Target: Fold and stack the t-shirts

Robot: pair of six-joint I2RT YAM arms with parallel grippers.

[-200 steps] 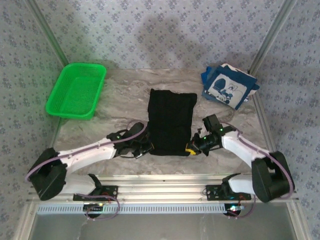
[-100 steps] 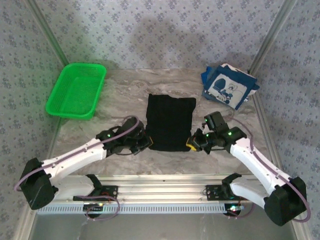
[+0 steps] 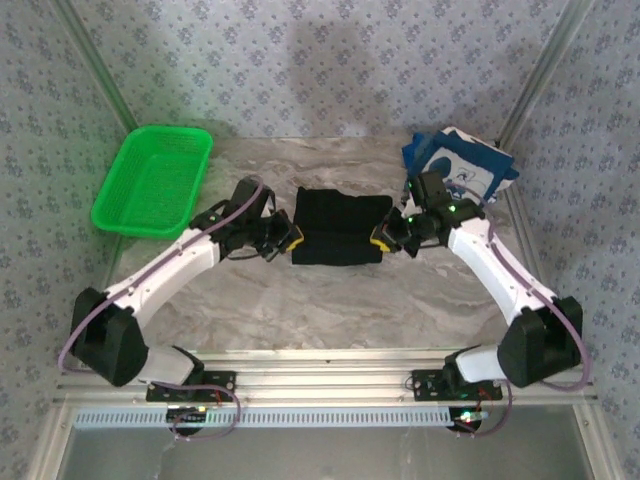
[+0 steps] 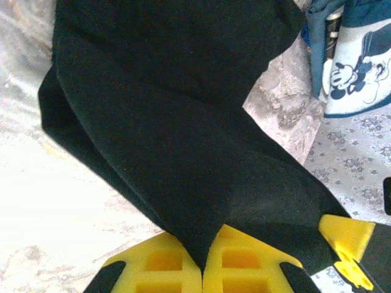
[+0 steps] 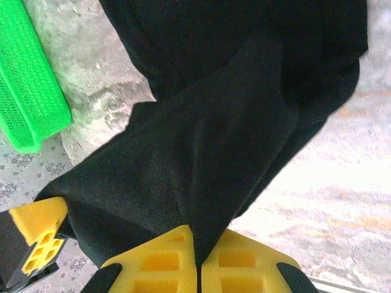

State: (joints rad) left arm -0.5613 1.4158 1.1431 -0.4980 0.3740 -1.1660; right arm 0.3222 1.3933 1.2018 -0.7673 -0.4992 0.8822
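My right gripper should keep moving the black t-shirt over until both edges meet, and then let go, because the black t-shirt's lifted edge [image 3: 338, 234] is tight and runs parallel to its far edge [image 3: 345, 192].
The black t-shirt [image 3: 338, 228] lies mid-table, its near half lifted and carried over the far half. My left gripper [image 3: 291, 238] is shut on its left corner, cloth pinched between the yellow pads [image 4: 165, 265]. My right gripper [image 3: 379, 238] is shut on the right corner, black cloth [image 5: 201, 152] running into its pads [image 5: 241, 265]. The black shirt [image 4: 165, 122] hangs taut between both grippers. The folded navy t-shirt with white cartoon print [image 3: 458, 172] rests at the back right, and also shows at the left wrist view's edge [image 4: 357, 61].
A green plastic basket [image 3: 152, 180] stands at the back left, its corner [image 5: 30, 91] showing in the right wrist view. Metal frame posts rise at both back corners. Bare marbled table [image 3: 330, 310] lies in front of the shirt.
Both grippers have carried the black shirt's near edge away from the bases toward the back, folding it over itself; the visible cloth is now about half as long.
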